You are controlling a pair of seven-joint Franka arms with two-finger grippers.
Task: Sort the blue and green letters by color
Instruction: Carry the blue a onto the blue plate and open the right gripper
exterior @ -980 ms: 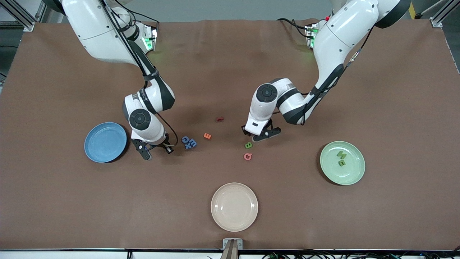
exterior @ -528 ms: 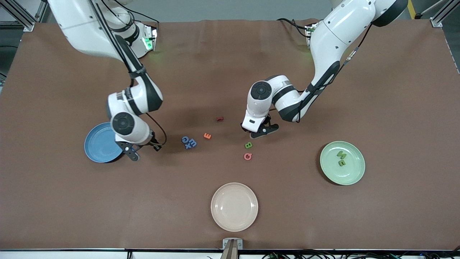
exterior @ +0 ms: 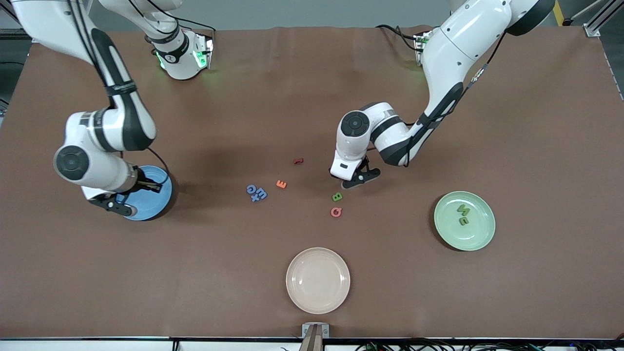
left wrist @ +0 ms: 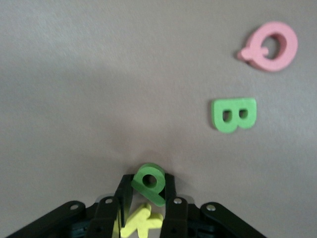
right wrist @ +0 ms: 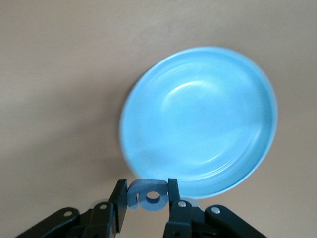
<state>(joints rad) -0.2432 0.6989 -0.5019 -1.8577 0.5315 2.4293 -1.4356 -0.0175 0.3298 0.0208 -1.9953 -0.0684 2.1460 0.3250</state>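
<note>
The blue letter (right wrist: 148,194) is hanging over the blue plate's rim. My right gripper carries on moving it inward until it is above the plate's open bottom (right wrist: 198,124), and then lets it go.
My right gripper (exterior: 129,195) (right wrist: 147,187) hangs over the edge of the blue plate (exterior: 157,197) (right wrist: 198,114), shut on a blue letter (right wrist: 148,194). More blue letters (exterior: 256,192) lie bunched mid-table. My left gripper (exterior: 355,180) (left wrist: 147,179) is low over the table, shut on a tilted green letter (left wrist: 150,182). A yellow K (left wrist: 141,221) lies on the table beneath the same fingers. A green B (exterior: 337,197) (left wrist: 234,114) lies just nearer the front camera. Two green letters (exterior: 462,214) rest in the green plate (exterior: 482,236).
A pink Q (exterior: 336,211) (left wrist: 270,45) lies beside the green B. An orange E (exterior: 281,184) and a red letter (exterior: 298,160) lie between the two arms. A beige plate (exterior: 318,280) stands near the table's front edge.
My right arm swung from beside the blue letter cluster to the blue plate, carrying the blue letter. My left gripper stayed almost in place and its fingers drew together.
</note>
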